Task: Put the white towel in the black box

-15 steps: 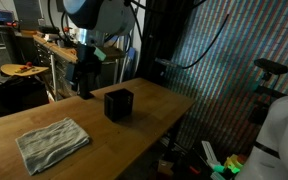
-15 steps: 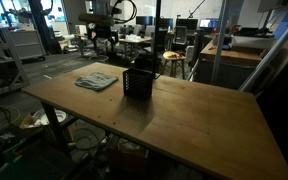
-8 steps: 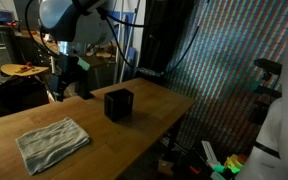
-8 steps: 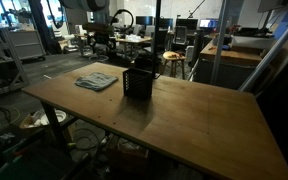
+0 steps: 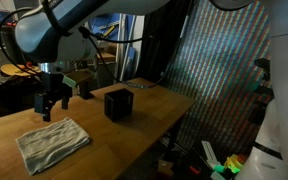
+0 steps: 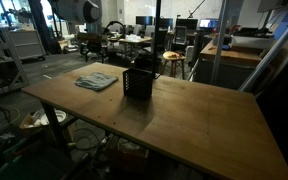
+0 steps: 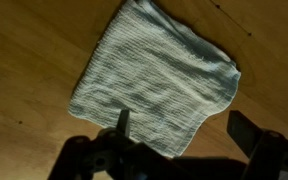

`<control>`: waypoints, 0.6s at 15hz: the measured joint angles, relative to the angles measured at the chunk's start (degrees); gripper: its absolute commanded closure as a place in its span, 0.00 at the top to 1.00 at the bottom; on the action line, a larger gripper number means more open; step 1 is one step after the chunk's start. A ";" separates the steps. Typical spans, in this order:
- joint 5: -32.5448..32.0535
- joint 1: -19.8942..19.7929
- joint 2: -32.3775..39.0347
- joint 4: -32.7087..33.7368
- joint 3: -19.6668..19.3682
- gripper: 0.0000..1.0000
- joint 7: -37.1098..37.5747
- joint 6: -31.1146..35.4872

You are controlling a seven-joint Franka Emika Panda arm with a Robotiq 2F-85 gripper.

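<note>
The white towel lies spread flat and is wider than the black box, so it will hang over the black box's rim when the robot lowers it there.
The white towel lies flat on the wooden table; it also shows in an exterior view and fills the wrist view. The black box stands upright on the table to the towel's right, also seen in an exterior view. My gripper hangs open and empty just above the towel's far edge. In the wrist view the open fingers straddle the towel's near edge. In an exterior view the arm is above the towel.
Cluttered workbenches and desks stand behind the table in both exterior views. The table's right edge drops off beside a dark patterned wall. A round stool top stands at the back.
The arm has swung left from beside the black box and lowered toward the towel. The towel and box have not moved.
</note>
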 measured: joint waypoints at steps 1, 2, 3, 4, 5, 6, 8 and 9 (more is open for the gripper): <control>-1.43 0.63 1.20 0.77 0.00 1.00 0.19 0.00; -3.10 1.24 2.50 1.71 -0.01 1.00 0.50 0.00; -4.87 1.79 3.77 2.62 -0.05 1.00 0.88 0.00; -6.77 2.34 5.09 3.59 -0.16 1.00 1.28 0.00; -8.66 2.87 6.41 4.57 -0.39 1.00 1.64 0.01; -10.12 3.22 7.62 5.43 -0.59 1.00 1.87 0.02; -11.98 3.48 9.82 7.09 -0.86 1.00 2.12 0.07; -12.53 3.48 10.88 7.91 -0.97 1.00 2.20 0.13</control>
